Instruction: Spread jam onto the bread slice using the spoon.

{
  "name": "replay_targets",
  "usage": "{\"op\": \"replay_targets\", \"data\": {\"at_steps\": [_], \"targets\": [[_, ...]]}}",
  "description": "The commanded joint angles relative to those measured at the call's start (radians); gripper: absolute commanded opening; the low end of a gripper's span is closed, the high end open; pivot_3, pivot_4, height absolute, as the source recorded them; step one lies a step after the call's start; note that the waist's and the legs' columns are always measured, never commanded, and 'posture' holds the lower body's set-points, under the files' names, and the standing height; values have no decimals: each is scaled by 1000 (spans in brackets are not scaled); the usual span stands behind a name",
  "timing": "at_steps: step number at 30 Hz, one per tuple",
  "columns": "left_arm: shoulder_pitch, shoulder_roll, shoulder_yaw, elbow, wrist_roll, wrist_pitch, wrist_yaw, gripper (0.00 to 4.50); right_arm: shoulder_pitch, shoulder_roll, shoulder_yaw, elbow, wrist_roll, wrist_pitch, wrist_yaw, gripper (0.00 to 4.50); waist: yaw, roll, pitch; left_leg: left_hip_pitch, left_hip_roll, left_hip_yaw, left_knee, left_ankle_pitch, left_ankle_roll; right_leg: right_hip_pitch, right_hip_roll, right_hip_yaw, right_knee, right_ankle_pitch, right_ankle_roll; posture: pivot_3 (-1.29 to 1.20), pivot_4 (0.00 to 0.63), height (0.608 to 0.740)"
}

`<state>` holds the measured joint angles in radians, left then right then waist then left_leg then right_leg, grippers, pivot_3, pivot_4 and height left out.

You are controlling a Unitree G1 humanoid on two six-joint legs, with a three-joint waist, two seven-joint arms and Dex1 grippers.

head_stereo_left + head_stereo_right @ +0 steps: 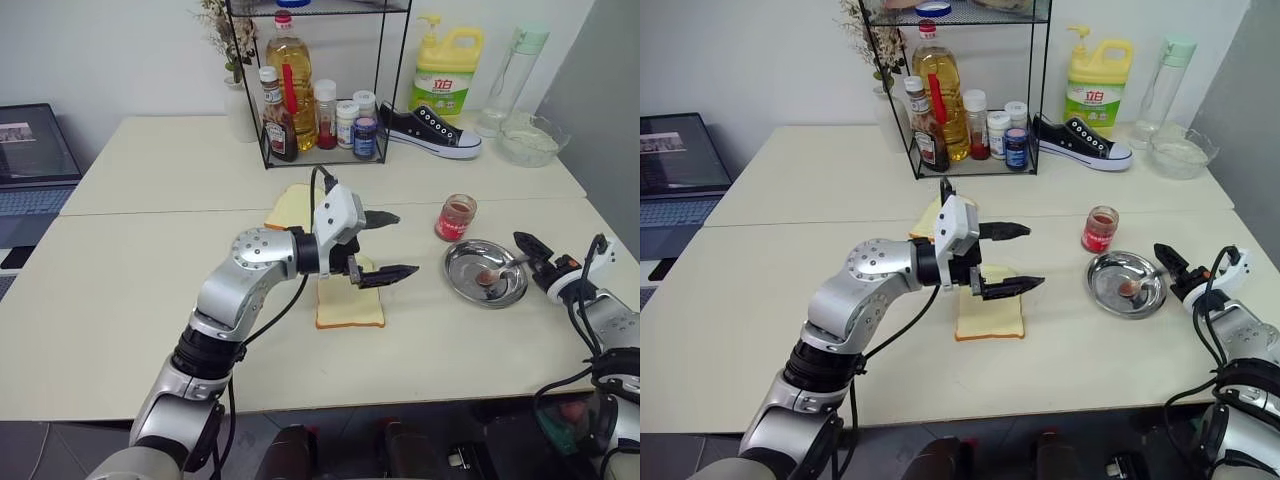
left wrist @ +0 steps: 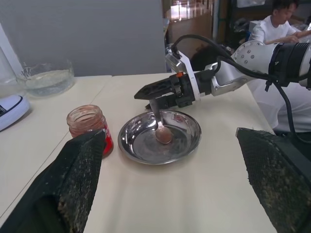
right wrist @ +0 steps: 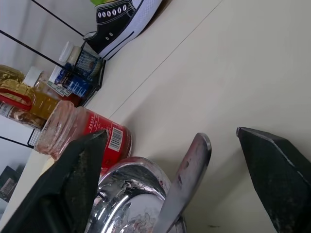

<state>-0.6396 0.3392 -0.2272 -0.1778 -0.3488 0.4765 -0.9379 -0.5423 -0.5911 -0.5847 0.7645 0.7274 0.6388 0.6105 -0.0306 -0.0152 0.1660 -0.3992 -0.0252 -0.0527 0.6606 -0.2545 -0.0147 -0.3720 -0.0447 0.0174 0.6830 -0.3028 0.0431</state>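
Observation:
My gripper will leave just a thin, patchy streak of the jam [image 1: 486, 278] when it spreads the bread slice, because the spoon's bowl has only a small smear on it.
The bread slice [image 1: 350, 308] lies flat at the table's middle. My left gripper [image 1: 405, 243] hovers well above its far right corner, open and empty, pointing toward the round steel plate [image 1: 462, 285]. The spoon [image 1: 497, 272] rests in that plate, its bowl smeared with dark jam [image 2: 164, 137] and its handle [image 3: 187, 184] sticking out over the rim. My right gripper [image 2: 146, 98] is at the plate's right edge, open, one finger on each side of the handle's end and not pressing on it. The glass jam jar [image 1: 456, 217] stands lidless just behind the plate.
A second pale slice [image 1: 292, 205] lies behind my left arm. At the back stand a wire rack of bottles [image 1: 300, 110], a black sneaker [image 1: 432, 130], a yellow jug [image 1: 446, 70] and a glass bowl [image 1: 530, 140]. A laptop [image 1: 35, 150] sits far left. A person [image 2: 282, 22] is seated in the background.

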Motion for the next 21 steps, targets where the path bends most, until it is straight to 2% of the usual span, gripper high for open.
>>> {"op": "replay_targets", "data": {"at_steps": [1, 7, 10, 15, 21], "targets": [[-27, 2, 16, -4, -8, -17, 1, 4500, -14, -2, -3, 24, -7, -7, 21, 3163, 0, 0, 0, 0, 0, 0, 0, 0, 0, 0, 0, 0, 0, 0, 0, 0, 150, 740], [-42, -2, 12, 16, -1, -32, 3, 4500, -6, -7, -19, 2, 5, 7, 21, 949, 2, 0, 0, 0, 0, 0, 0, 0, 0, 1, 0, 0, -1, 0, 0, 0, 150, 740], [-48, -5, 12, 23, -1, -37, 6, 4500, 2, -9, -36, -23, 20, 23, 12, 27, 3, 0, 0, 0, 0, 0, 1, 0, 0, 2, 0, 0, -2, 1, 1, 0, 150, 740], [-49, -3, 28, 31, -19, -29, 7, 4500, 45, -12, -74, -161, 80, 103, -19, 27, 8, 0, 0, 0, -1, -1, 0, 0, 0, 2, -1, -1, -3, 1, 1, 0, 150, 740], [-30, 79, 126, 74, -30, -24, 11, 4500, 104, 17, -141, -553, 224, 229, -175, 27, -1, 2, 2, -2, 0, -1, -1, 0, 0, -1, -1, 0, -2, 1, 1, 0, 150, 740]]}}
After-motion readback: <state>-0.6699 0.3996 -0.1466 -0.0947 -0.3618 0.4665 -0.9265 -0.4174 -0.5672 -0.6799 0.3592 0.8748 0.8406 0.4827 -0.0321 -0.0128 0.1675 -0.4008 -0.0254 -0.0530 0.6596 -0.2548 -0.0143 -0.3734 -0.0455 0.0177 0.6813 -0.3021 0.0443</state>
